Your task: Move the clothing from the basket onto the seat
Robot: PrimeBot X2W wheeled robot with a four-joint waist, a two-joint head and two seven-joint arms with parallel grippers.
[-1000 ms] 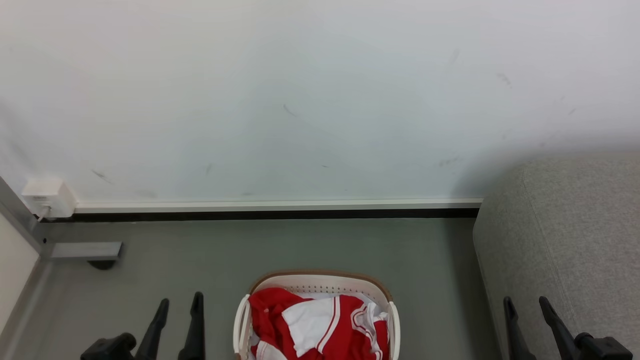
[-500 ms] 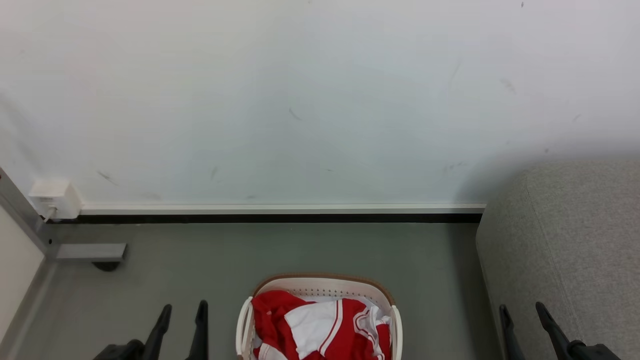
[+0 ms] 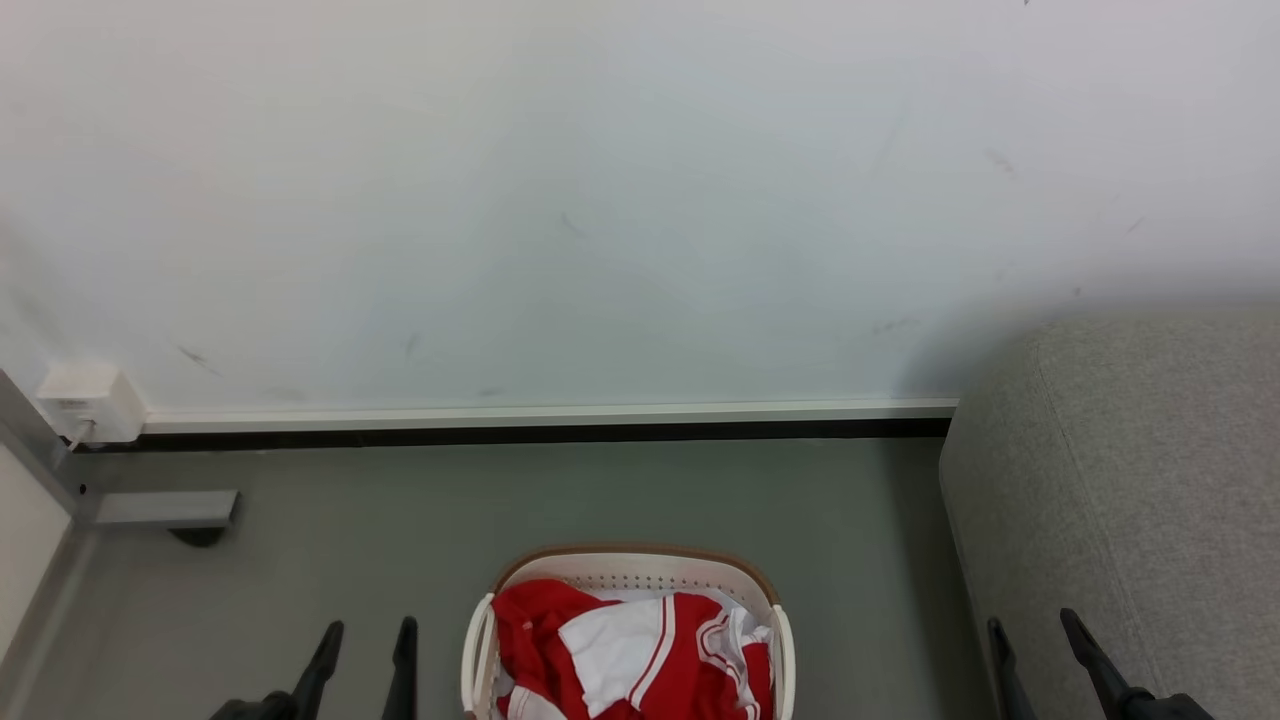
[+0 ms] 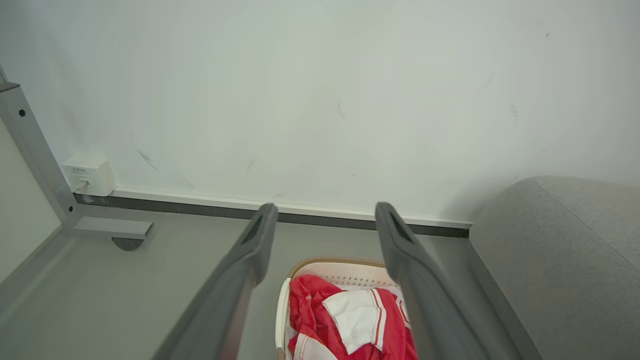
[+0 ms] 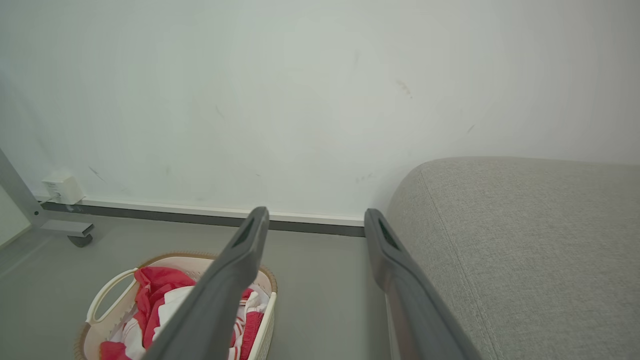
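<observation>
My gripper will leave another red piece in the basket when it lifts the top one, because a gathered red edge (image 3: 758, 674) shows beside the striped clothing (image 3: 642, 654).
The basket (image 3: 630, 566) stands on the grey floor at the bottom middle of the head view, white with a brown rim. Inside it the red and white clothing (image 3: 630, 650) lies crumpled. The grey seat (image 3: 1150, 480) rises at the right. My left gripper (image 3: 368, 630) is open at the lower left, left of the basket and apart from it. My right gripper (image 3: 1035, 625) is open at the lower right, in front of the seat's side. The left wrist view looks between its open fingers (image 4: 260, 235) at the wall and the floor, with the clothing (image 4: 350, 320) at the bottom. The right wrist view has the basket (image 5: 107, 295) at its lower left and the seat (image 5: 525, 240) at its right.
A white wall with a skirting board (image 3: 550, 412) closes the far side of the floor. At the left stand a white wall box (image 3: 85, 400) and a grey metal frame with a foot (image 3: 165, 508). Bare grey floor (image 3: 600, 490) lies between the basket and the wall.
The head view has shifted slightly, so the whole scene slid a little. Both grippers show lower in that view than a second ago, and both stay open.
</observation>
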